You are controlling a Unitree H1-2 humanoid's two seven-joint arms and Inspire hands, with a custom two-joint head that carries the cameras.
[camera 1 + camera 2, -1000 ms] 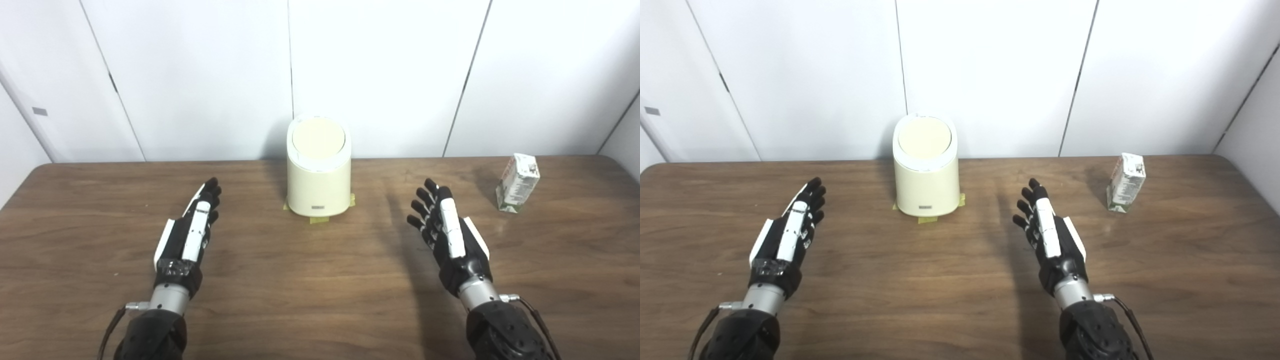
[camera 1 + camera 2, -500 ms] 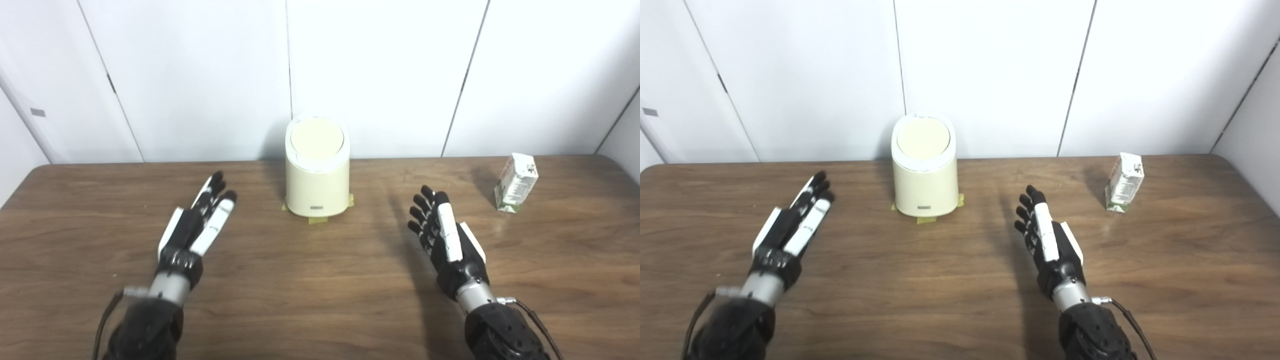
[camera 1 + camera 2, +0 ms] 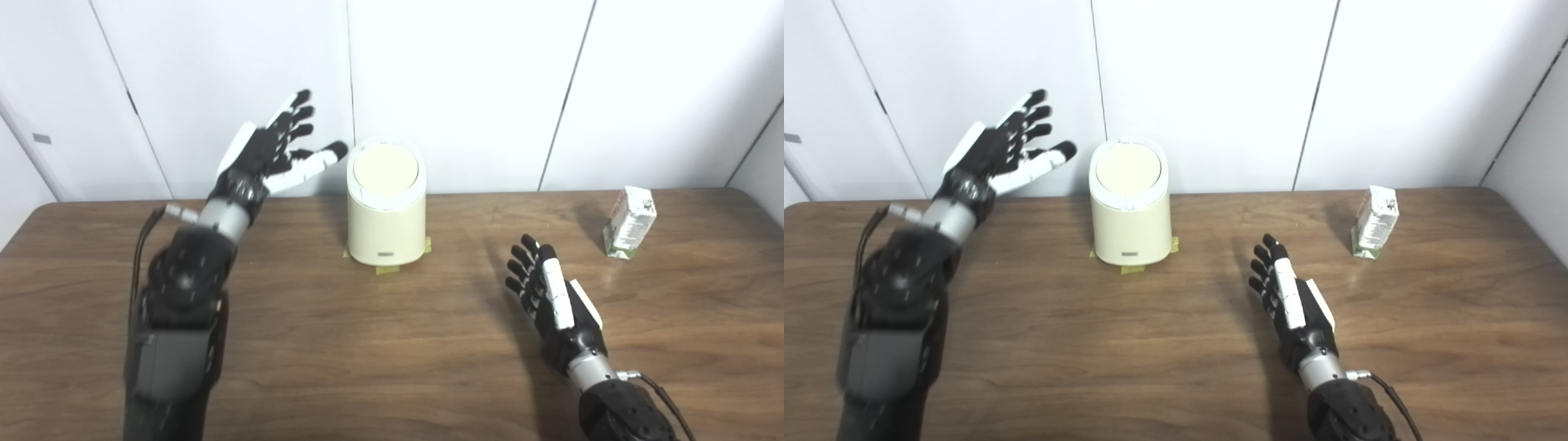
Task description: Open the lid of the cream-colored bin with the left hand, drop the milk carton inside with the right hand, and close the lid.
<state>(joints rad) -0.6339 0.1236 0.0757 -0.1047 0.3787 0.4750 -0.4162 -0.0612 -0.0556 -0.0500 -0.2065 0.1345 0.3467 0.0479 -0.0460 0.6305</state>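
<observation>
My gripper will drop the milk carton [image 3: 629,222], and the carton will slip end first below the bin's rim, because it is much narrower than the round lid [image 3: 386,169].
The cream-colored bin [image 3: 386,214] stands at the back middle of the table with its round lid [image 3: 386,168] shut. My left hand [image 3: 269,156] is raised in the air to the left of the lid, open, fingers spread, apart from the bin. The milk carton [image 3: 629,222] stands upright at the back right of the table. My right hand [image 3: 551,294] is open and empty, low over the table between bin and carton, touching neither.
Yellow tape [image 3: 387,268] marks the bin's spot on the brown wooden table [image 3: 367,343]. A white panelled wall [image 3: 465,86] rises right behind the table's far edge.
My left arm has lifted from the table and swung up toward the bin's lid, fingers spread. My right hand has drawn back slightly. The bin and carton have not moved.
</observation>
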